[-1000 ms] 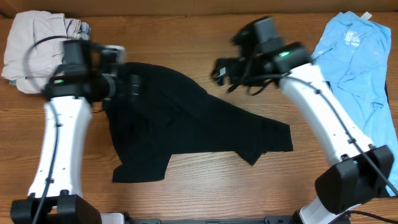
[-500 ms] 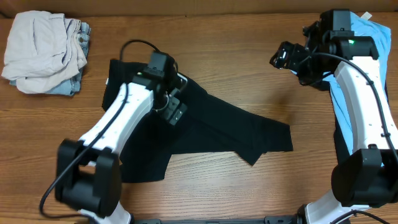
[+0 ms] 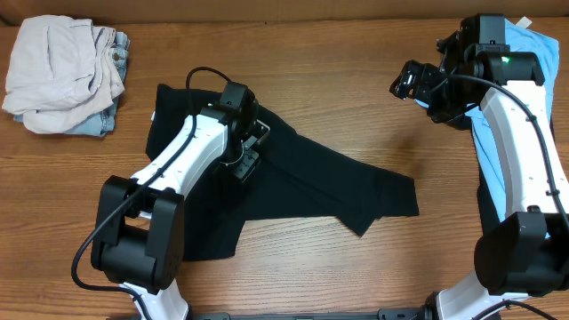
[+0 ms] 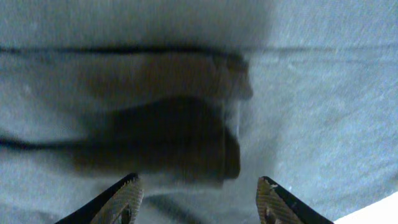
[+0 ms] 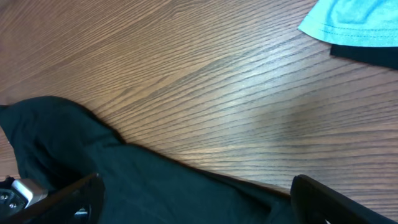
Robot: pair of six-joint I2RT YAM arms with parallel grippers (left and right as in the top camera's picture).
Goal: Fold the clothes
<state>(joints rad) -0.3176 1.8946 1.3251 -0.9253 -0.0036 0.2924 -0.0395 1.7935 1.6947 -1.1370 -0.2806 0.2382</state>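
The black T-shirt's back edge point(image 3: 313, 144) slants into a pointed front flap away from my left gripper. My right gripper should pull that flap point(image 3: 358, 222) outward to spread the T-shirt.
A black T-shirt point(image 3: 302, 182) lies spread and rumpled across the middle of the wooden table. My left gripper point(image 3: 246, 160) hovers low over its upper middle, closing on the black fabric; in the left wrist view the fingers point(image 4: 199, 202) straddle bare fabric point(image 4: 311, 112). My right gripper point(image 3: 411, 83) is open and empty, raised at the back right, away from the black shirt. Its wrist view shows the black shirt point(image 5: 155, 186) below and a light blue shirt's hem point(image 5: 354, 22). The light blue shirt point(image 3: 516, 89) lies at the far right under my right arm.
A crumpled beige garment point(image 3: 53, 67) on light denim point(image 3: 105, 116) sits at the back left corner. Bare wood point(image 3: 356, 98) shows between the black shirt and the blue shirt. A dark cloth edge point(image 5: 367, 56) lies under the blue shirt.
My left arm swung from the back left over the black shirt's middle, now settling. My right arm moved from the centre back to the far right and has stayed there.
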